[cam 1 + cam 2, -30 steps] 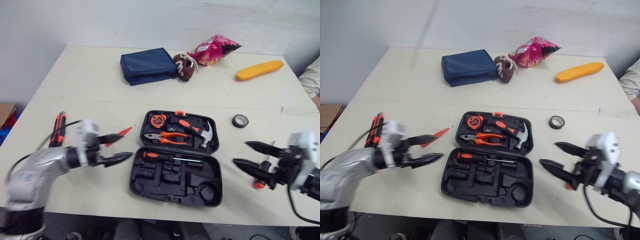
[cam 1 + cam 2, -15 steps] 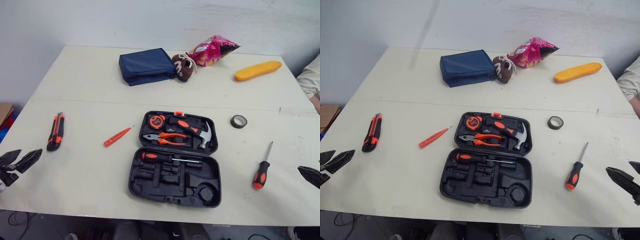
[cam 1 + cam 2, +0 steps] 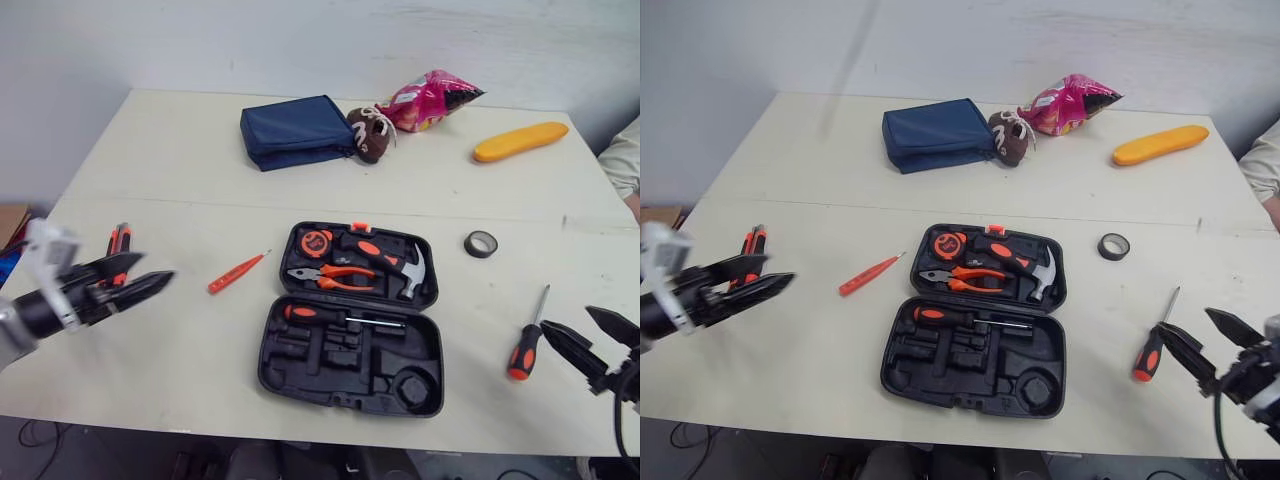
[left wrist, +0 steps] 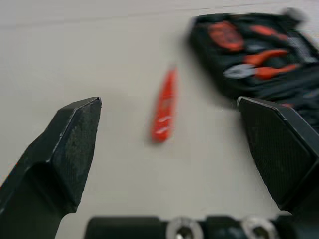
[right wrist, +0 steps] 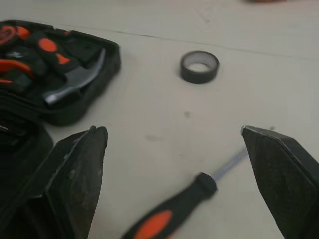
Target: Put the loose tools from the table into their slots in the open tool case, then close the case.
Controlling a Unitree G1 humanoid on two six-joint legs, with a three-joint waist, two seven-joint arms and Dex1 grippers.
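I will lower the loose screwdriver, and its handle should fit head to tail beside the seated screwdriver's stem, where a wide hollow in the case is empty.
The black tool case lies open mid-table. Its far half holds a tape measure, pliers and a hammer; its near half holds one screwdriver. Loose on the table are an orange tester pen, an orange-black utility knife, a black-orange screwdriver and a tape roll. My left gripper hovers open just right of the knife, pointing at the pen. At the right, my right gripper stands open beside the loose screwdriver.
At the back lie a blue pouch, a brown toy football, a pink snack bag and a yellow-orange object. A person's sleeve shows at the right edge. The table's front edge runs just below the case.
Both grippers have moved out toward the table's sides: the left moved left and up to the knife, the right moved right to beside the loose screwdriver. Tools lie unmoved.
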